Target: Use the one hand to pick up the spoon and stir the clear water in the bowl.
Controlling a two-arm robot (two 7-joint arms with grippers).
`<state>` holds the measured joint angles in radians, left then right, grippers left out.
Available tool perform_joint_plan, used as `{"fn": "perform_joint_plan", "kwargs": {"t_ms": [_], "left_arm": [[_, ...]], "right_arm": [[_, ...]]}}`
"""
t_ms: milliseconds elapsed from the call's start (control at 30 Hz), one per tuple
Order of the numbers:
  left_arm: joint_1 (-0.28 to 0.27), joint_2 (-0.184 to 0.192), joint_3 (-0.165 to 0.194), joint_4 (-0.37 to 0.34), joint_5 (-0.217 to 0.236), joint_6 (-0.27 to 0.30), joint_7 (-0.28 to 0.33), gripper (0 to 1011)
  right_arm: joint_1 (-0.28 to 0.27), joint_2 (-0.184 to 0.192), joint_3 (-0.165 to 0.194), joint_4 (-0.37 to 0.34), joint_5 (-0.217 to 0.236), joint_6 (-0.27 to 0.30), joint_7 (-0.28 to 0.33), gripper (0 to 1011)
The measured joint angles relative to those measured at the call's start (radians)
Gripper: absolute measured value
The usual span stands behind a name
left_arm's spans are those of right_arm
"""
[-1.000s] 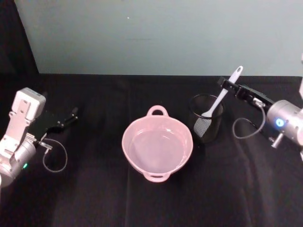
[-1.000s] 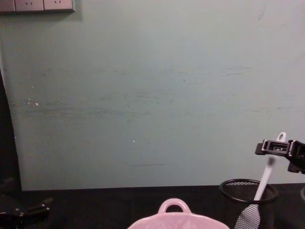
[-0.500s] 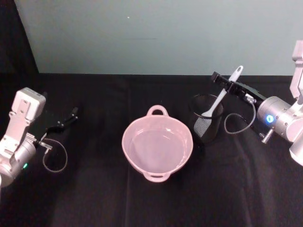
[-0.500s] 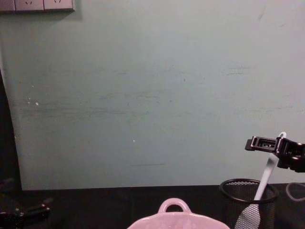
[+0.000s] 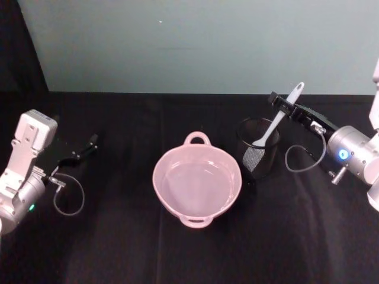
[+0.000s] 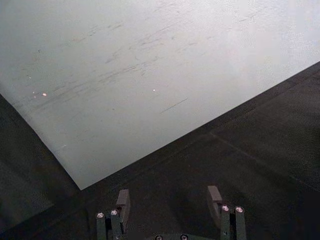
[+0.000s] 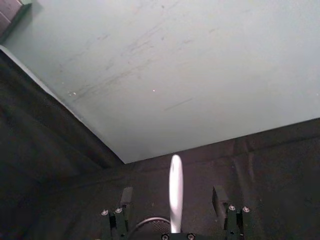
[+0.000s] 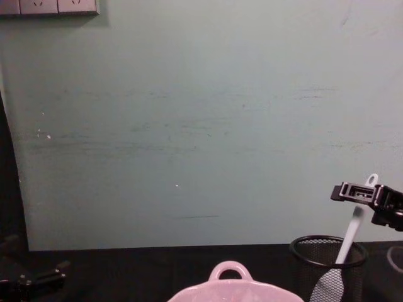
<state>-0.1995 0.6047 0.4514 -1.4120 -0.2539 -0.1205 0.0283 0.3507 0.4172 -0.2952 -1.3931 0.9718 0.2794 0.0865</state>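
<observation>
The white spatula (image 8: 351, 235) will slip out when I lift and leave the cup standing, because its blade is narrower than the mesh cup's wide opening (image 8: 324, 251).
The pale pink bowl (image 5: 196, 182) with clear water sits mid-table; its loop handle (image 8: 230, 272) shows in the chest view. To its right the white spatula (image 5: 276, 122) leans blade-down in a black wire-mesh cup (image 5: 258, 148). My right gripper (image 5: 279, 102) is up at the spatula's upper handle, open. In the right wrist view the spatula handle (image 7: 175, 190) stands midway between the two fingers (image 7: 126, 197), touching neither. From the chest the right gripper (image 8: 344, 190) hangs above the cup (image 8: 327, 255). My left gripper (image 5: 80, 152) rests open at the far left.
A black cloth (image 5: 118, 248) covers the table, and a pale green wall (image 5: 195, 41) runs close behind it. A loose cable loop (image 5: 302, 158) hangs from the right wrist beside the mesh cup. The left wrist view shows the left fingers (image 6: 122, 202) over bare cloth.
The right gripper pushed farther left past the spatula handle, then drew back a little. Spatula, cup, bowl and left arm have stayed put.
</observation>
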Motion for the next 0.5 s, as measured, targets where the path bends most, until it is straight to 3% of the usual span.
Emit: {"fn": "perform_joint_plan", "kwargs": {"t_ms": [300, 500], "left_arm": [[0.0, 0.0, 0.0, 0.0, 0.0, 0.0, 0.0, 1011], [0.0, 0.0, 0.0, 0.0, 0.0, 0.0, 0.0, 1011]], "right_arm": [[0.0, -0.001, 0.0, -0.003, 0.0, 0.006, -0.007, 998], [0.0, -0.001, 0.001, -0.004, 0.0, 0.009, -0.008, 886]]}}
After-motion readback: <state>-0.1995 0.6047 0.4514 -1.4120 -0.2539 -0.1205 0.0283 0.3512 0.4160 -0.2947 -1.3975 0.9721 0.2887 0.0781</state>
